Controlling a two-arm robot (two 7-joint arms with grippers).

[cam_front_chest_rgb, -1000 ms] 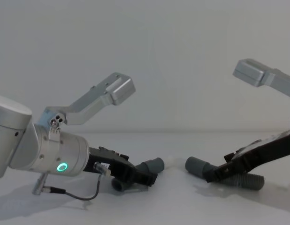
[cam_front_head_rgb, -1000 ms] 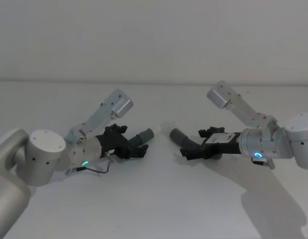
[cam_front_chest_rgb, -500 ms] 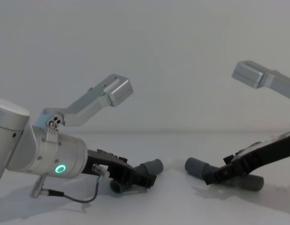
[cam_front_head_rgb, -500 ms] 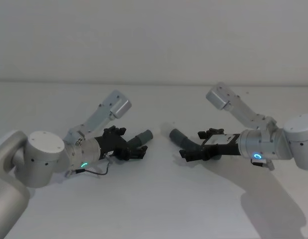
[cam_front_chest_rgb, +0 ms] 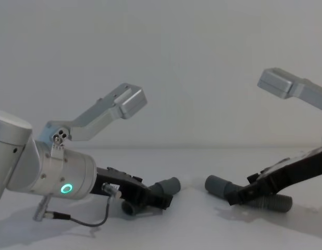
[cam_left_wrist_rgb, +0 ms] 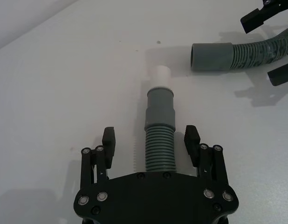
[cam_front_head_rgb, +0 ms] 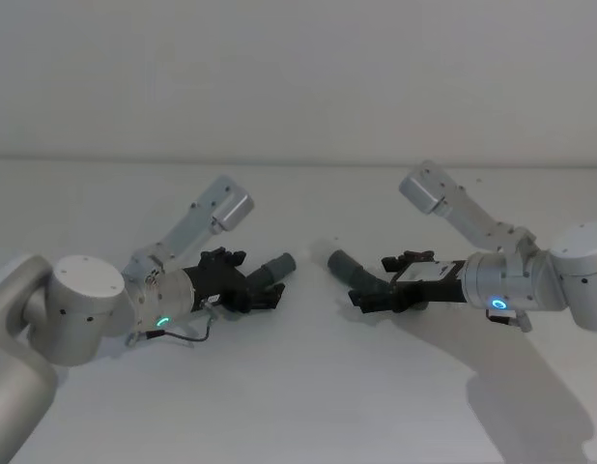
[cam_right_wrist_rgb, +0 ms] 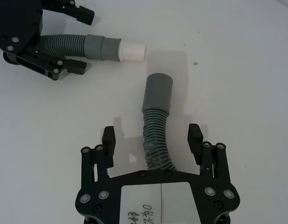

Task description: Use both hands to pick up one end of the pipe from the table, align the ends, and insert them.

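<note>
I have my left gripper's fingers close behind the grey cuff, so I expect the white tip [cam_left_wrist_rgb: 161,76] to stay straight out when I lift the ribbed body.
The pipe lies in two dark grey pieces on the white table [cam_front_head_rgb: 298,387], cuffs facing each other with a gap between. The left piece [cam_front_head_rgb: 276,266] is ribbed, with a grey cuff [cam_left_wrist_rgb: 160,105] and a white tip [cam_left_wrist_rgb: 160,74]. My left gripper [cam_left_wrist_rgb: 150,136] stands open, one finger on each side of its ribbed body, not touching. The right piece [cam_front_head_rgb: 355,272] curves, its cuff [cam_right_wrist_rgb: 158,93] open-ended. My right gripper [cam_right_wrist_rgb: 152,135] is open around its ribbed part in the same way. From the chest, both grippers [cam_front_chest_rgb: 158,198] [cam_front_chest_rgb: 236,197] sit low at the table.
Silver camera brackets rise behind the pipe, one from the left wrist [cam_front_head_rgb: 226,203] and one from the right wrist [cam_front_head_rgb: 429,188]. A black cable [cam_front_head_rgb: 178,333] hangs from my left wrist. Plain white table runs in front of and behind the pieces.
My left arm has shifted slightly back and lower, its gripper still around the ribbed piece. The right arm and both pipe pieces have hardly moved.
</note>
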